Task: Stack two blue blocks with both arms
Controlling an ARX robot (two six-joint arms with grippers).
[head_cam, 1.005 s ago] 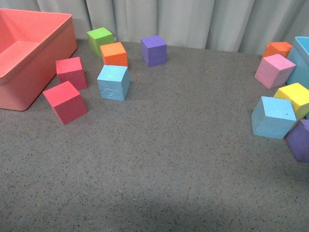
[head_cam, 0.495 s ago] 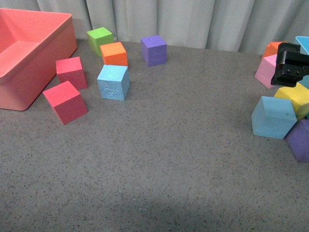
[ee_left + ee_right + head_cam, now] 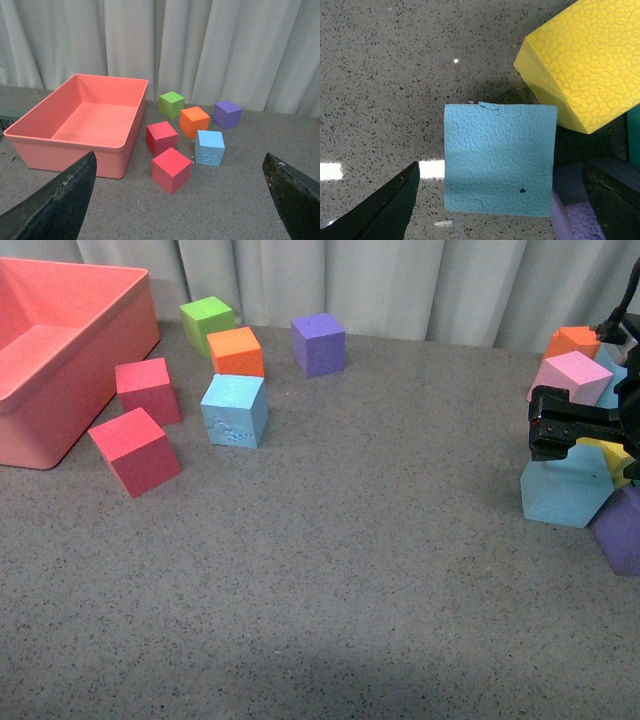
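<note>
The sky-blue block point(image 3: 500, 160) shows dimpled skin and a frayed edge point(image 3: 490, 106), so its sides will press inward when the robot grips and carries it.
One sky-blue block point(image 3: 236, 410) with a scuffed front face sits at the left among the coloured cubes; it also shows in the left wrist view point(image 3: 209, 147). The second blue block point(image 3: 563, 493) lies at the right, partly behind my right gripper point(image 3: 563, 430), which hovers open just above it. In the right wrist view this block point(image 3: 499, 159) lies between the open fingers point(image 3: 385, 210). My left gripper point(image 3: 181, 200) is open and empty, well back from the left cubes, and out of the front view.
A large salmon bin point(image 3: 60, 350) stands at the far left. Two red cubes point(image 3: 135, 450), an orange point(image 3: 237, 351), a green point(image 3: 207, 323) and a purple cube point(image 3: 319, 343) surround the left block. Pink point(image 3: 568, 378), yellow point(image 3: 585, 65) and purple point(image 3: 622, 530) cubes crowd the right block.
My right gripper came into the front view from the right edge and has moved down and left, now over the right blue block. The blocks have not moved.
</note>
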